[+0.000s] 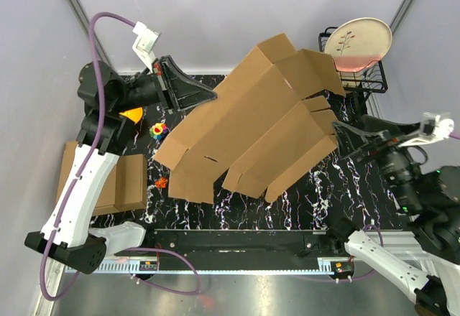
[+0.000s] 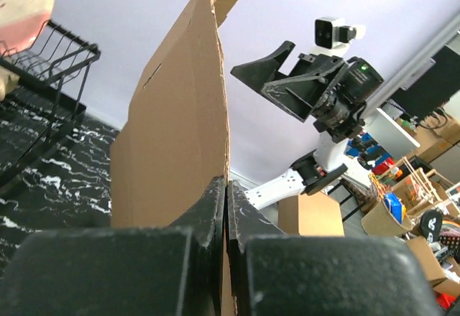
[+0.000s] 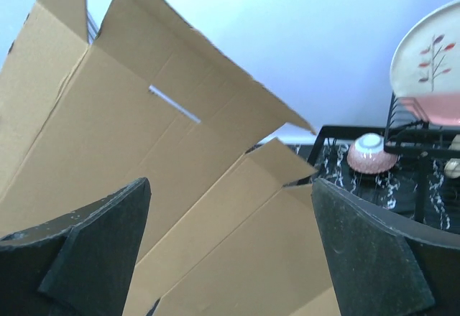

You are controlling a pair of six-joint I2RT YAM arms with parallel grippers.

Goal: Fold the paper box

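The paper box [image 1: 248, 118] is tipped up and at a slant to the table's front edge [image 1: 241, 228], so next my left gripper puts it down flat and turns it square before my right gripper folds.
The paper box [image 1: 248, 126] is a large brown die-cut cardboard sheet with flaps, held tilted up above the black marbled table [image 1: 302, 201]. My left gripper [image 1: 213, 97] is shut on its upper left edge. In the left wrist view the fingers [image 2: 215, 205] pinch the thin cardboard edge [image 2: 180, 129], which rises straight ahead. My right gripper [image 1: 338, 142] stands open just off the sheet's right flaps, touching nothing. The right wrist view shows the paper box [image 3: 215, 187] ahead between the wide-apart fingers [image 3: 93, 244].
A black dish rack [image 1: 363, 75] holding a plate [image 1: 358, 42] stands at the back right, with a pink bowl [image 3: 370, 152] beside it. A cardboard [image 1: 122, 183] box stands at the left of the table. A small colourful toy [image 1: 159, 130] lies near the left arm.
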